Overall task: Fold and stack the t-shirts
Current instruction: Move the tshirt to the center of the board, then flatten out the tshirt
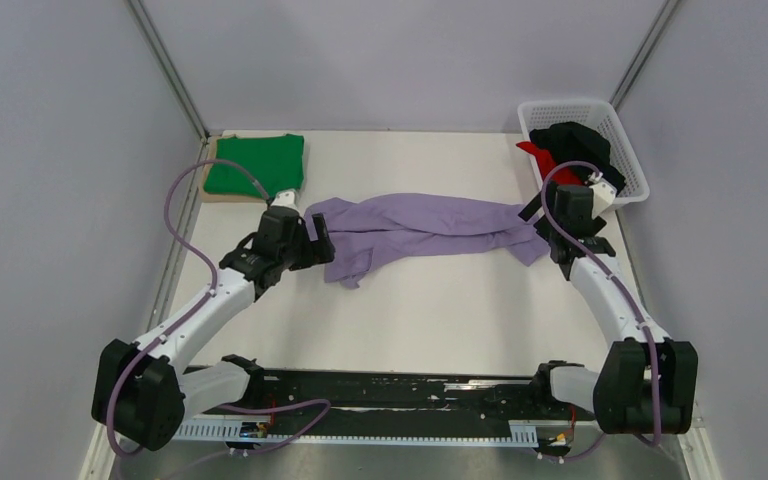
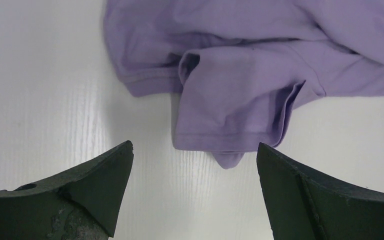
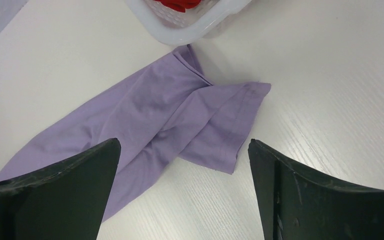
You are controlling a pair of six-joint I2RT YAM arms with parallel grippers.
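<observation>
The lilac-purple shirt is bunched in a long strip (image 1: 428, 228), so before folding, my left gripper should pinch the shirt's sleeve (image 1: 351, 265) and both grippers should lift the shirt open.
A lilac-purple shirt (image 1: 422, 226) lies crumpled and stretched across the middle of the table. My left gripper (image 1: 317, 238) is open and empty at its left end; in the left wrist view a sleeve (image 2: 235, 107) lies just beyond my left gripper (image 2: 195, 150). My right gripper (image 1: 542, 226) is open and empty at the shirt's right end; the right wrist view shows the hem corner (image 3: 220, 130) ahead of my right gripper (image 3: 184, 145). A folded green shirt (image 1: 256, 164) lies at the back left. Black (image 1: 580, 146) and red (image 1: 538, 154) shirts sit in the basket.
A white lattice basket (image 1: 633, 165) stands at the back right, its rim also in the right wrist view (image 3: 190, 31). A tan board (image 1: 222, 198) lies under the green shirt. Grey walls close in the table on both sides.
</observation>
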